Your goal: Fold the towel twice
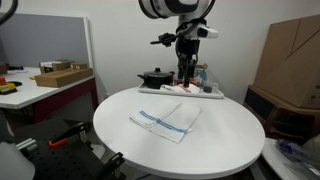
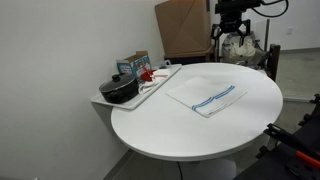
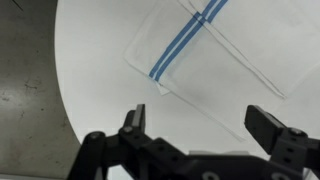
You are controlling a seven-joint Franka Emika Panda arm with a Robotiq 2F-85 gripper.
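Observation:
The towel's corner (image 1: 180, 140) beside the blue stripes is flat and the table around it is clear, so I should keep moving my open gripper down toward that corner until its fingers close there.
The towel (image 1: 166, 121) is a thin white cloth with narrow blue stripes, lying flat on the round white table (image 1: 230, 140). It also shows in an exterior view (image 2: 208, 97) and in the wrist view (image 3: 215, 50). My gripper (image 3: 200, 122) is open and empty, high above the table with the towel's near edge below it. In an exterior view the gripper (image 1: 187, 72) hangs over the table's far side, behind the towel. In an exterior view it (image 2: 230, 38) is beyond the table's far edge.
A black pot (image 1: 154, 76) and a white cloth with red marks (image 1: 176, 89) sit on a tray (image 1: 214, 95) at the back of the table; they also show in an exterior view (image 2: 120, 90). A cardboard box (image 1: 290, 55) stands behind. The grey floor (image 3: 25, 90) lies beside the table.

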